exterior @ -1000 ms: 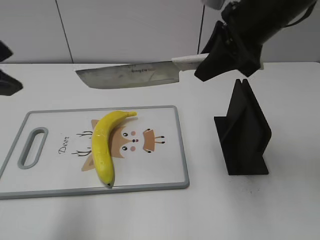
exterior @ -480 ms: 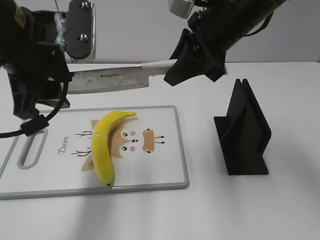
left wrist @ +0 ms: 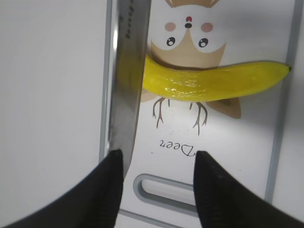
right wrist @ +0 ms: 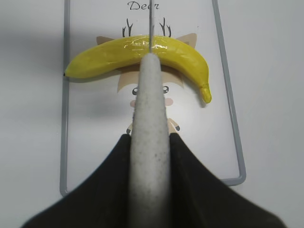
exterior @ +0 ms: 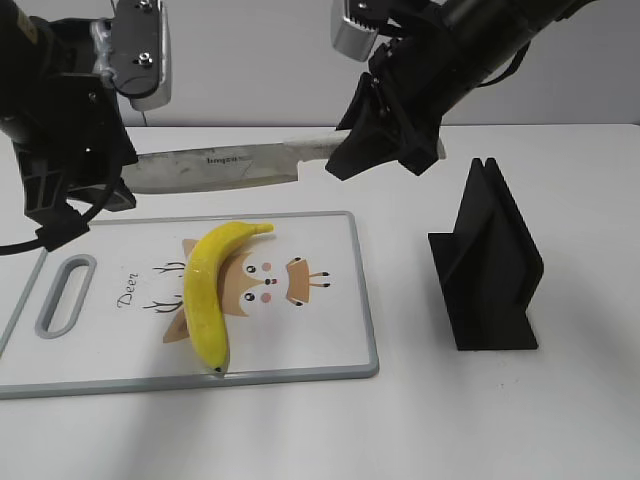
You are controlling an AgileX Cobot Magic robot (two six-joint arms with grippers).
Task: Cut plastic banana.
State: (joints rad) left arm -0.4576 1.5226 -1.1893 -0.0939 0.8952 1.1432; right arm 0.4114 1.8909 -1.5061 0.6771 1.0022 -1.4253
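The plastic banana [exterior: 205, 292] will stay in one piece when I push down with the blade, because smooth, unbroken yellow skin [exterior: 208, 325] goes from stem to tip.
The plastic banana [exterior: 208, 295] lies on the white deer-print cutting board [exterior: 320, 330], stem toward the far edge. It also shows in the left wrist view [left wrist: 213, 85] and the right wrist view [right wrist: 104, 57]. My right gripper [exterior: 385, 150] [right wrist: 150, 137] is shut on the pale handle of a large knife [exterior: 215, 168]. The blade is held level, in the air above the board's far edge. My left gripper [exterior: 80, 205] [left wrist: 159, 161] is open and empty above the board's left end. The blade [left wrist: 128, 80] passes close by its left finger.
A black knife stand [exterior: 490, 270] stands on the white table to the right of the board. The board has a grey-rimmed handle slot [exterior: 65, 295] at its left end. The left arm's body rises at the far left.
The left arm has come into view over the board's left end. The right arm has carried the knife to the left and slightly lower. The banana has not moved.
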